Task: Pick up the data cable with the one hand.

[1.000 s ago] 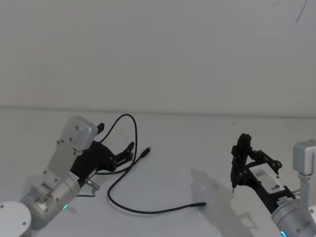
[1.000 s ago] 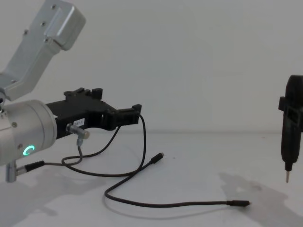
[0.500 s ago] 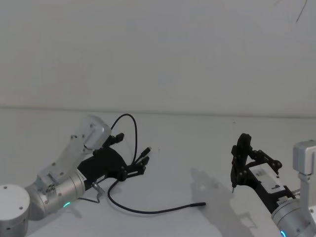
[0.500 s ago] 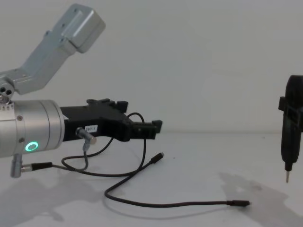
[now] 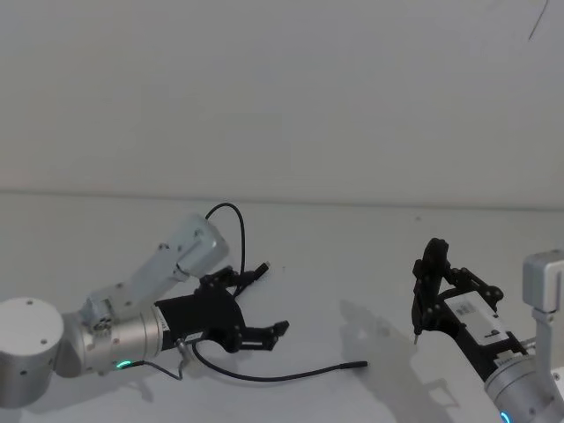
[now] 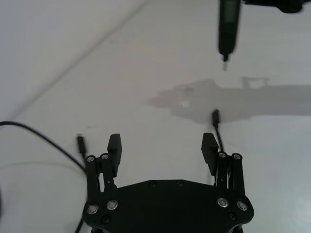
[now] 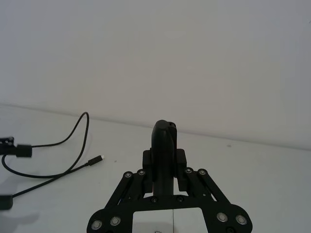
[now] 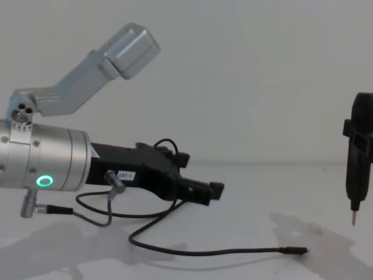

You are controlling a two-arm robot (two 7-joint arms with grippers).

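Note:
The data cable is lying in wide, smooth curves (image 8: 133, 234) and gets straighter toward its tip, so the plug end (image 8: 292, 251) will stay stiff and stick out when I pick it up.
The data cable (image 5: 282, 377) is a long thin black line curled on the white table, also in the chest view (image 8: 204, 252). One plug (image 5: 262, 269) lies at the middle, the other (image 5: 357, 363) toward the right. My left gripper (image 5: 256, 304), the one hand with the green ring (image 8: 42, 181), hovers low over the cable's middle with its jaws wide open. In the left wrist view the left gripper (image 6: 163, 145) has nothing between its fingers, and a plug (image 6: 80, 143) lies just outside one finger. My right gripper (image 5: 432, 282) stays parked at the right, shut on a pen-like tool (image 8: 355, 175).
A short grey wire (image 8: 93, 217) hangs from the left wrist to the gripper's base. The pen-like tool's metal tip (image 8: 352, 219) points down above the table at the right. A pale wall rises behind the table's far edge (image 5: 352, 204).
The left arm has swung forward and to the right, coming down over the cable's middle. Its gripper has stayed open. The right arm and the cable have not moved.

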